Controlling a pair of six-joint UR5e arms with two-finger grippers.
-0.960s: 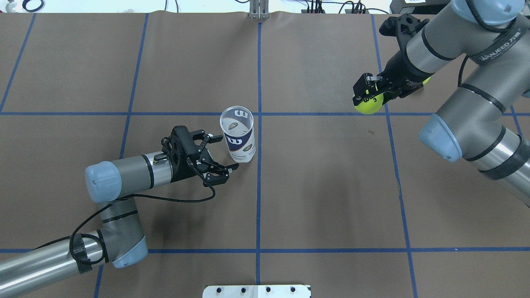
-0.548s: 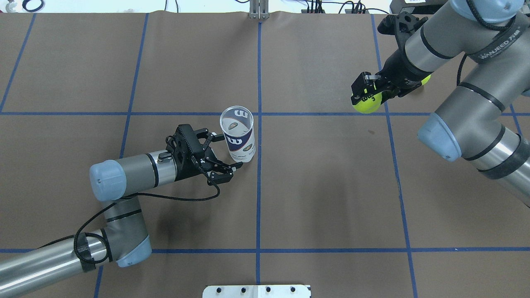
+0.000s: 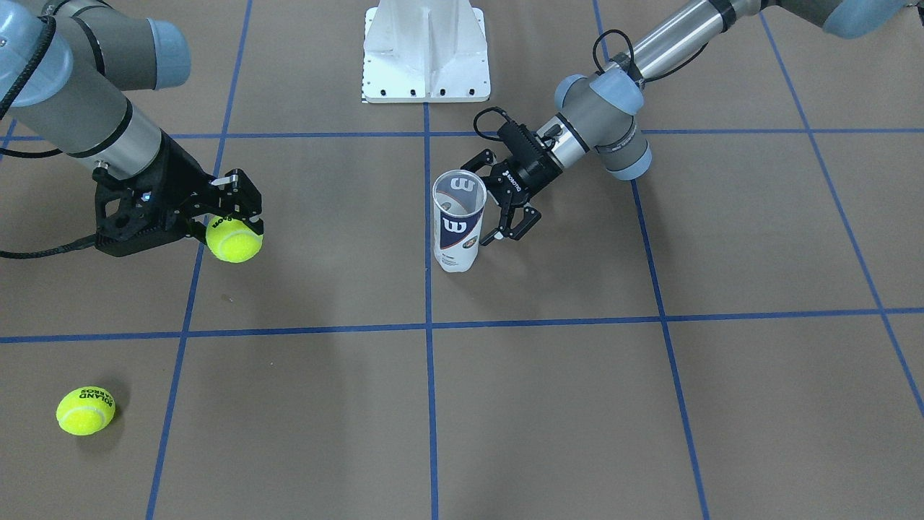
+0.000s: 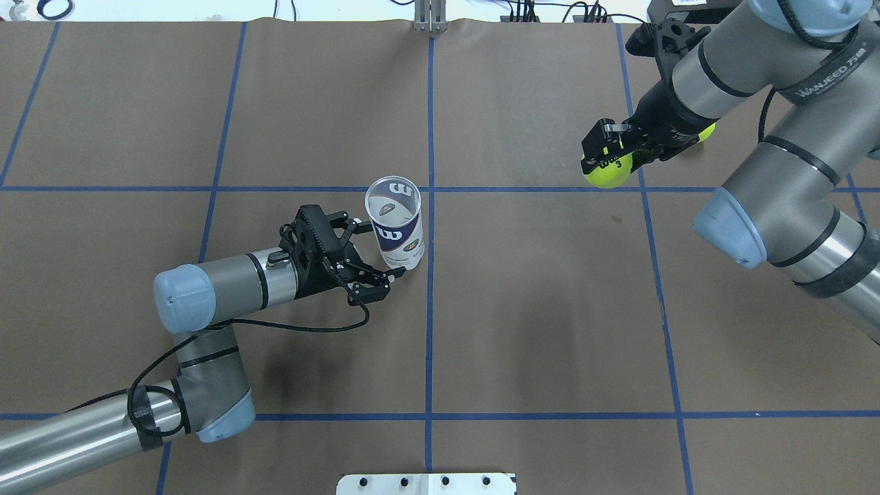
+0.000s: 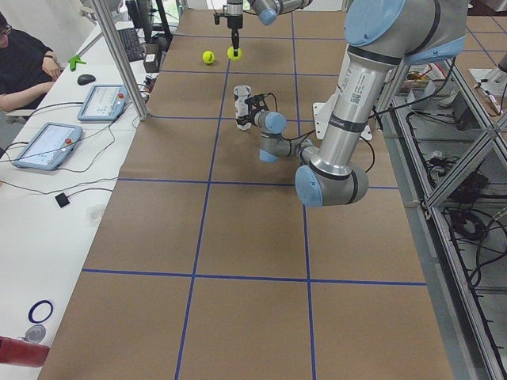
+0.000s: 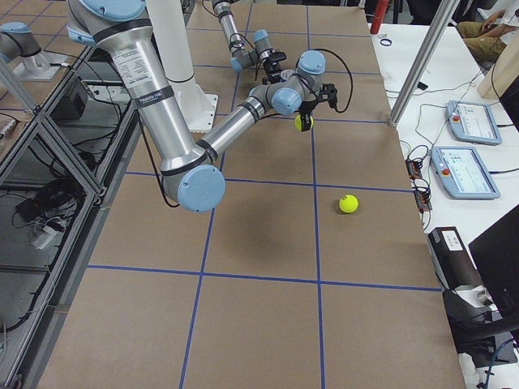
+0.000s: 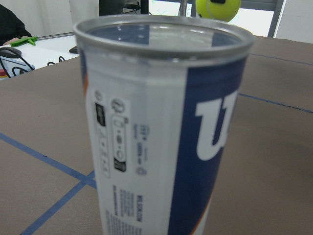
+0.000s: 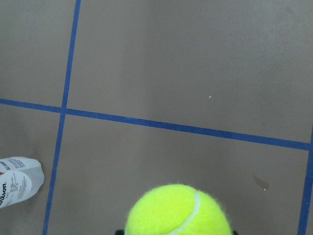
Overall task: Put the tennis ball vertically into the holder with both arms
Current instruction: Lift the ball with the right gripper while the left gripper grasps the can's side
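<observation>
The holder's inside (image 3: 459, 193) looks empty under the holder's open rim, so I expect the tennis ball (image 3: 234, 240) to fall right to the bottom when I put it in.
The clear holder (image 4: 395, 223) with the navy "W" label stands upright, open end up, near the table's middle; it also shows in the front view (image 3: 458, 224) and fills the left wrist view (image 7: 161, 137). My left gripper (image 4: 375, 249) is open, its fingers either side of the holder's lower part, close to it; I cannot tell whether they touch. My right gripper (image 4: 608, 159) is shut on a yellow tennis ball (image 4: 603, 177) and holds it above the table, far to the holder's right. The ball shows in the right wrist view (image 8: 178, 210).
A second tennis ball (image 3: 86, 410) lies loose on the table beyond the right arm, partly hidden by the wrist in the overhead view. The white base pedestal (image 3: 426, 50) stands at the robot's edge. Blue tape lines cross the brown table.
My left gripper has slid right, closing in on the holder with its fingers open. My right gripper has shifted slightly left and away with the ball still in it.
</observation>
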